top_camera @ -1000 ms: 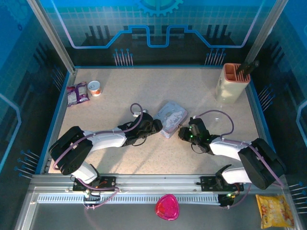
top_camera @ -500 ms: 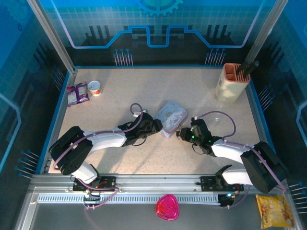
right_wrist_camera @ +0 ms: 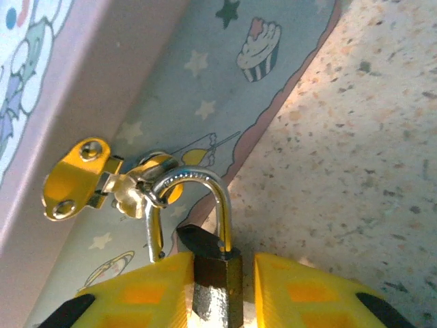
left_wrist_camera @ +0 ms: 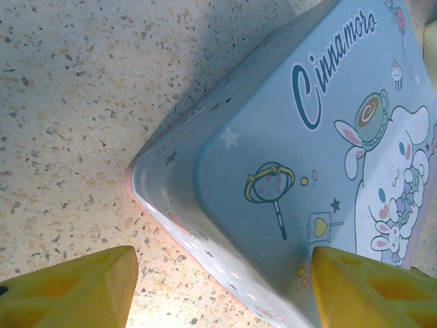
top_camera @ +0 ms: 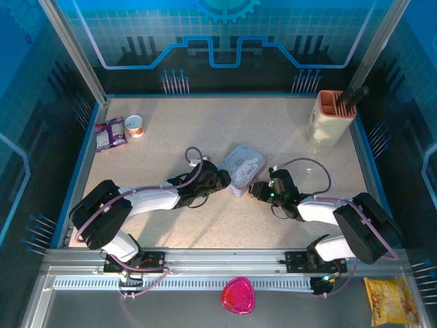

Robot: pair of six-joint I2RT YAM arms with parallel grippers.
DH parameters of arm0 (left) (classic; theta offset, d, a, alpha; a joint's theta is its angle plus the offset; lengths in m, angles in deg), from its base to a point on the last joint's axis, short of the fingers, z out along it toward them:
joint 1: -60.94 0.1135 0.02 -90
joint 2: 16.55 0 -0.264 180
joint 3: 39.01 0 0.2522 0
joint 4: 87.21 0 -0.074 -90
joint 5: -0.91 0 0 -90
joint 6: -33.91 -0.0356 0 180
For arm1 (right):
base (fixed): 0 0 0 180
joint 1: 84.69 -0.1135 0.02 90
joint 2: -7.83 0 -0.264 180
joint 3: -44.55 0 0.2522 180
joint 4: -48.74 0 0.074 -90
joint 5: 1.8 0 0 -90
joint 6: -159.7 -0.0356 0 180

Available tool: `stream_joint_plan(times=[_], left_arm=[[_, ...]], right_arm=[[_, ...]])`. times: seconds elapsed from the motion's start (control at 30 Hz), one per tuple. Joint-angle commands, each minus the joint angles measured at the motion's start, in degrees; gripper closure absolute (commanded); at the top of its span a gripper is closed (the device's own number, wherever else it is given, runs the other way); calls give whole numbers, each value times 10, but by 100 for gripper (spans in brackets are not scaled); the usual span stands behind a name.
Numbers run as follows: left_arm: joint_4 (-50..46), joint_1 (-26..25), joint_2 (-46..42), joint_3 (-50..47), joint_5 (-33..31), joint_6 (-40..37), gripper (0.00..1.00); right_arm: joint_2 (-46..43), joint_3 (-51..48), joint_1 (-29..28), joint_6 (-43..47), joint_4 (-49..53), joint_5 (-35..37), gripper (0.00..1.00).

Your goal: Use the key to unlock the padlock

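Observation:
The padlock body is loose between the fingers of the robot's right gripper while the padlock's open shackle is hooked on the hasp (right_wrist_camera: 156,197), so the robot should squeeze the body (right_wrist_camera: 217,290) firmly and pull it free.
The padlock (right_wrist_camera: 217,270) has a small dark body and a thin silvery shackle (right_wrist_camera: 198,179), which hooks through the brass hasp (right_wrist_camera: 75,178) on the side of the pale blue tin (top_camera: 244,166). The shackle's left leg hangs free of the body. My right gripper (right_wrist_camera: 220,294) is open around the padlock body, with a narrow slit at the right finger (right_wrist_camera: 307,294). It sits at the tin's near right corner (top_camera: 256,189). My left gripper (left_wrist_camera: 218,294) is open astride the tin's near left corner (left_wrist_camera: 147,191). The key is hidden.
A salmon and cream holder (top_camera: 332,117) stands at the back right. A small cup (top_camera: 135,126) and purple packets (top_camera: 110,133) lie at the back left. A pink object (top_camera: 238,294) and a yellow bag (top_camera: 391,299) sit beyond the table's near rail.
My right gripper has edged left, closer to the tin, with the padlock between its fingers. The left arm has stayed put.

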Motion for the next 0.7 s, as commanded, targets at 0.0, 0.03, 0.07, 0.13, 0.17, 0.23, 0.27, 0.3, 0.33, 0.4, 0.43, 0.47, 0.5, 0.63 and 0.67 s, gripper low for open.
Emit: stream_joint_plan(times=[0.0,0.03,0.07,0.13,0.17,0.23,0.27,0.3,0.33,0.4,0.43,0.47,0.5,0.63,0.67], left_arm=[[-70,3,18,-5,-15,-3,32],[-71,3,19,-5,-15,-3,32],[-71,2,18,-5,-15,-3,32],[-71,2,18,-5,-16,-3,32],[-71,3,18,-6,-16,-3,32],[-70,4,19,-5,-15,-2,32],[-70,4,19,-5,-15,-3,32],[-71,4,18,-5,-15,-3,32],[-71,4,19,-4,-15,-3,32],[-71,3,18,-3,-15,-3,33],[-72,3,18,-3,-15,-3,32],[-72,3,18,-4,-15,-3,33],[-72,3,18,-4,-15,-3,33],[-71,4,18,-5,-15,-3,33],[-70,4,18,-5,-15,-2,33]], right_arm=[[14,1,-4,8,-1,-11,69],[12,-2,-5,9,-7,-12,67],[8,-4,-6,10,-13,-14,66],[5,-10,-7,11,-25,-17,65],[6,-10,-7,11,-25,-19,66],[7,-8,-7,13,-22,-20,72],[8,-10,-8,11,-22,-18,75],[7,-11,-7,9,-24,-17,77],[5,-15,-7,5,-27,-15,78],[-1,-22,-7,-3,-34,-11,81],[-5,-26,-7,-7,-38,-10,83],[-9,-28,-7,-11,-39,-8,84],[-14,-30,-7,-18,-35,-4,85],[-41,-37,-7,-29,-32,9,89],[-48,-37,-7,-32,-32,11,90]])
